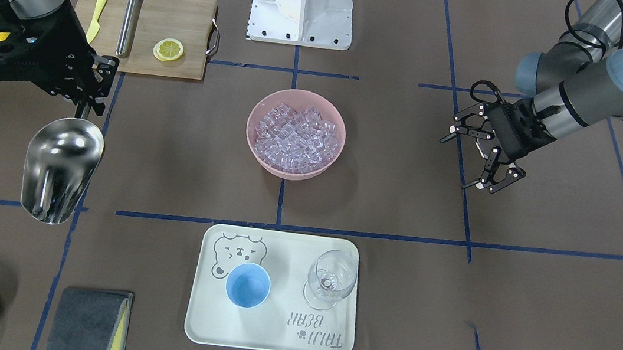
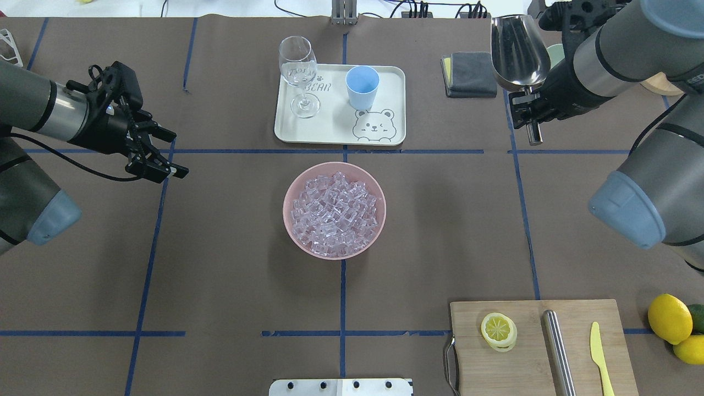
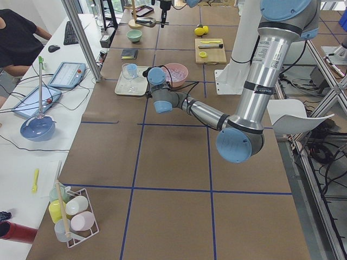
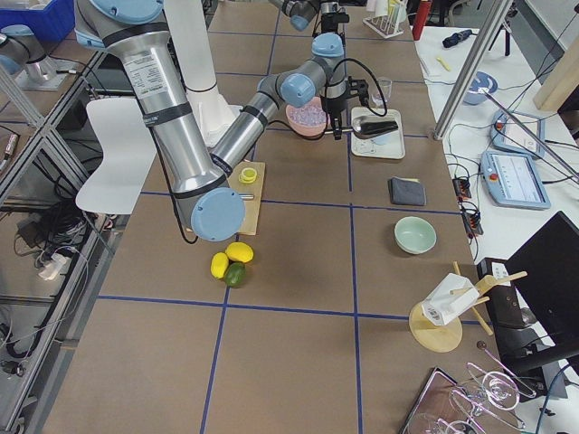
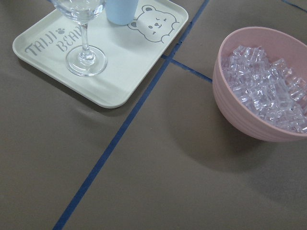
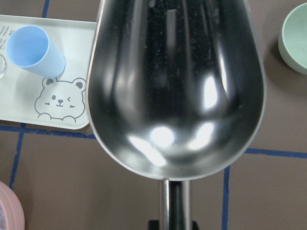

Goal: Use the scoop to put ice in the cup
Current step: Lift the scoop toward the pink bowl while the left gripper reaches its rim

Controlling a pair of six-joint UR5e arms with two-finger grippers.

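Observation:
I should swing the scoop back with my right gripper and turn it toward the ice in the pink bowl [image 1: 296,138], as the scoop's opening [image 1: 50,213] faces the grey cloth.
My right gripper [image 2: 528,107] is shut on the short handle of the shiny steel scoop [image 2: 518,52], held in the air over the table's right side. The scoop's [image 6: 177,81] trough is empty. Clear ice cubes [image 2: 334,214] fill the pink bowl [image 2: 289,190] at the table's centre. Beyond it, the light-blue cup [image 2: 362,88] stands upright and empty on the cream bear tray [image 2: 335,132], beside a wine glass [image 2: 300,71]. On the left side my left gripper [image 2: 179,154] hovers open and holds nothing. Its wrist view shows the bowl [image 5: 240,115] and ice [image 5: 268,88].
A wooden cutting board [image 2: 528,363] at the near right carries a lemon slice, a steel cylinder and a yellow knife. Whole lemons [image 2: 668,318] lie beside it. A grey cloth [image 2: 467,74] and a pale green bowl [image 6: 295,40] sit near the scoop.

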